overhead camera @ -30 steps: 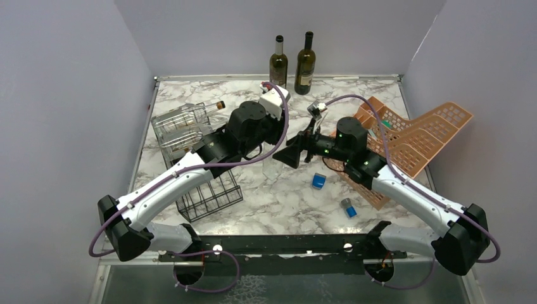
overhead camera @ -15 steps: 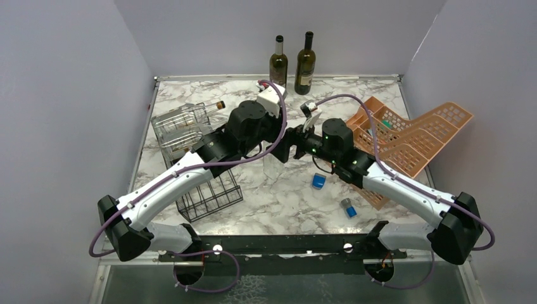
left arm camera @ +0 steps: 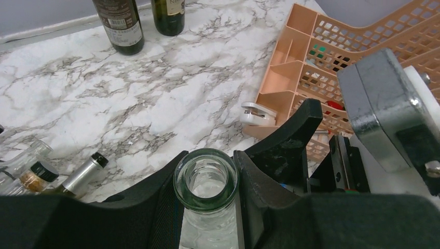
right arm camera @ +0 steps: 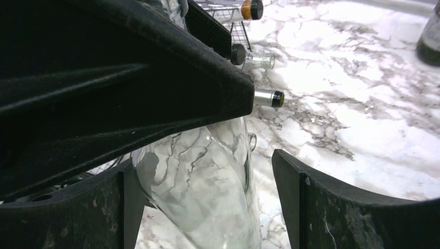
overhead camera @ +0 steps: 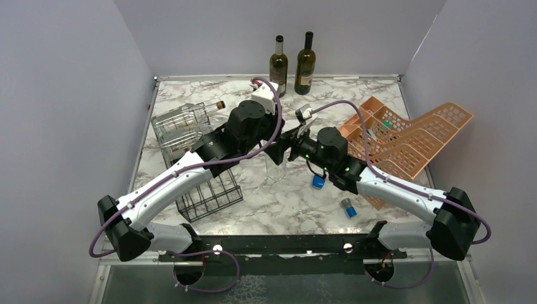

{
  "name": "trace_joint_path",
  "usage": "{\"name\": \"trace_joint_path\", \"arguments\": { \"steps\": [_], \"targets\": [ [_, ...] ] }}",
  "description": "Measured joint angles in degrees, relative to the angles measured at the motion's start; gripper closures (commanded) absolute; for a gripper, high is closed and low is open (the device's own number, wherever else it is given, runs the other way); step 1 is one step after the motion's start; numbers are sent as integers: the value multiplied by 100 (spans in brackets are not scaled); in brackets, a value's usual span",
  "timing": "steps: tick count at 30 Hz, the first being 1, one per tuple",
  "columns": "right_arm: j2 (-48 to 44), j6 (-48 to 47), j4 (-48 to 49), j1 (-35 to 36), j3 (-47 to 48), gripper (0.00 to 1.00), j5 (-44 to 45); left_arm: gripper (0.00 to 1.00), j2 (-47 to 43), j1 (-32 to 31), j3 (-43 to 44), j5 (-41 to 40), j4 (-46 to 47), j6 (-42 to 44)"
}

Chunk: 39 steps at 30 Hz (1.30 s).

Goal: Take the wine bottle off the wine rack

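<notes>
The clear bottle's neck is in my left gripper's hold, so my right gripper should close on its body before my left gripper opens and goes back to the rack.
A clear glass wine bottle is held about upright above the marble, faint in the top view. My left gripper is shut on its neck just under the green-tinted mouth; in the top view it sits at mid table. My right gripper is open with its jaws on either side of the bottle's body; the right finger stands apart from the glass. In the top view it meets the left one. The black wire wine rack stands left, partly under my left arm.
A wire basket with several capped clear bottles lies at the left. Two dark wine bottles stand at the back wall. An orange mesh organiser fills the right. Two small blue items lie near the right arm.
My right gripper has moved slightly left and straddles the clear bottle's body. My left gripper has stayed shut on the neck, its wrist barely shifting.
</notes>
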Motion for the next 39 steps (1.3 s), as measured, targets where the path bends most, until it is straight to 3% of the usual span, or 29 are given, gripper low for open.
{"name": "trace_joint_path", "arguments": {
  "steps": [4, 8, 11, 13, 17, 19, 22, 24, 31, 39],
  "targets": [
    [22, -269, 264, 31, -61, 24, 173, 93, 0, -2, 0, -11, 0, -175],
    [122, -404, 492, 37, -61, 38, 201, 92, 0, 17, 0, -96, 4, -249],
    [214, -479, 643, 85, -61, 47, 203, 86, -2, 26, 0, -155, -13, -247],
    [258, -505, 680, 105, -61, 52, 199, 75, 0, 26, 0, -188, -63, -232],
    [299, -503, 846, 107, -114, 56, 201, 41, -2, 39, 0, -212, -87, -201],
    [293, -503, 905, 105, -170, 58, 227, 20, -37, 72, 0, -256, -98, -146],
    [299, -507, 927, 96, -251, 59, 348, 5, -221, 144, 0, -365, -94, -74],
    [389, -544, 944, 96, -251, 59, 514, 1, -402, 42, 0, -295, -52, -70],
    [776, -782, 1060, -70, -177, 59, 920, 1, -1047, -94, 0, -282, -39, 105],
    [1711, -1058, 1849, -831, 538, 59, 1196, 1, -1705, -94, -498, -796, 22, 369]
  ]
}}
